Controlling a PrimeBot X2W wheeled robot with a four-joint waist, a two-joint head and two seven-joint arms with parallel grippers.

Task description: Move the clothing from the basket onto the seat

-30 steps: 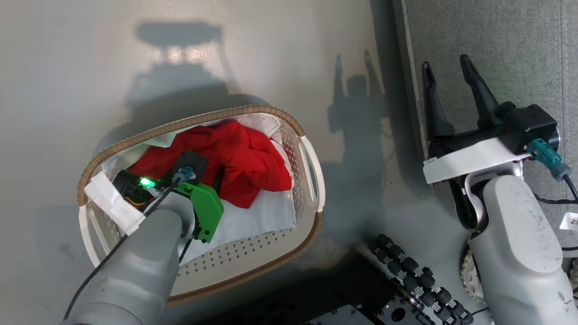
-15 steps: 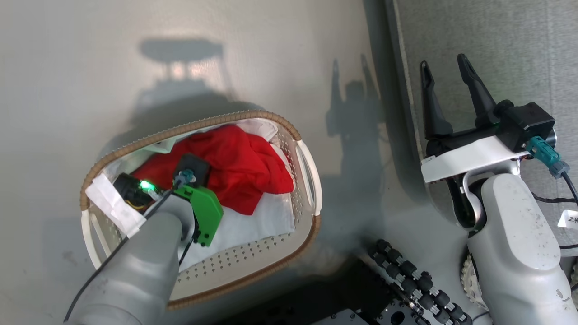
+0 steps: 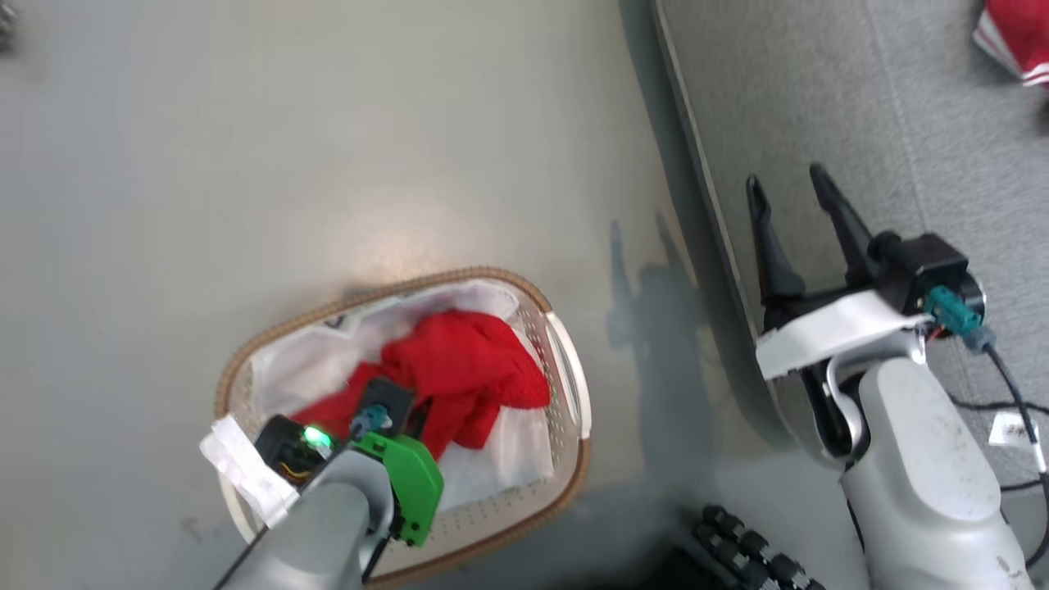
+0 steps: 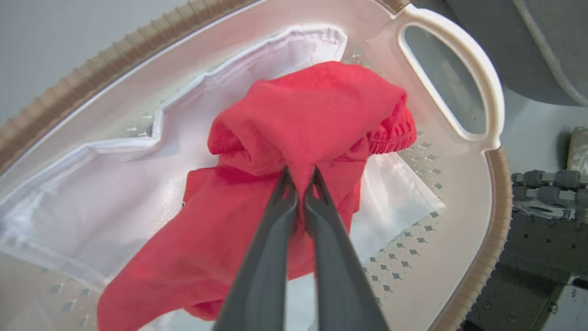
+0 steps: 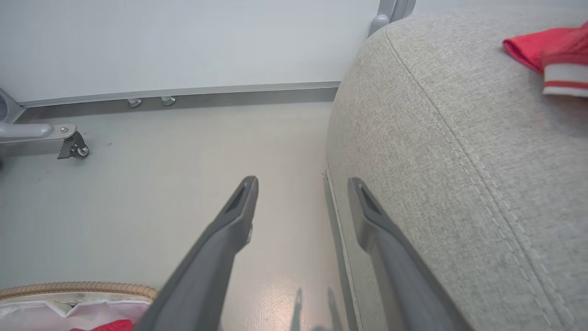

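I am going to carry the red clothing to the seat, and the white cloth (image 3: 497,478) will stay behind because it lines the basket's bottom (image 3: 305,360).
The red clothing (image 3: 467,369) lies bunched in the cream basket (image 3: 567,385) on top of a plain white cloth (image 3: 512,459). In the left wrist view my left gripper (image 4: 301,177) is shut on a fold of the red clothing (image 4: 312,115), inside the basket (image 4: 477,92); its loose end hangs down over the white cloth (image 4: 92,193). My right gripper (image 3: 785,180) stands open with nothing in it, at the left edge of the grey seat (image 3: 860,123). In the right wrist view the right gripper (image 5: 303,184) straddles the seat's (image 5: 459,161) edge seam.
A second red garment with white striped trim (image 3: 1016,33) lies on the seat at the far right (image 5: 546,50). My base's black rollers (image 3: 754,549) sit just right of the basket. A caster leg (image 5: 69,142) and a wall skirting stand beyond the bare floor.
The head camera has shifted, so the basket and seat sit lower in the picture. The red clothing is more bunched, with more white cloth bare at the basket's left. The right gripper stays open.
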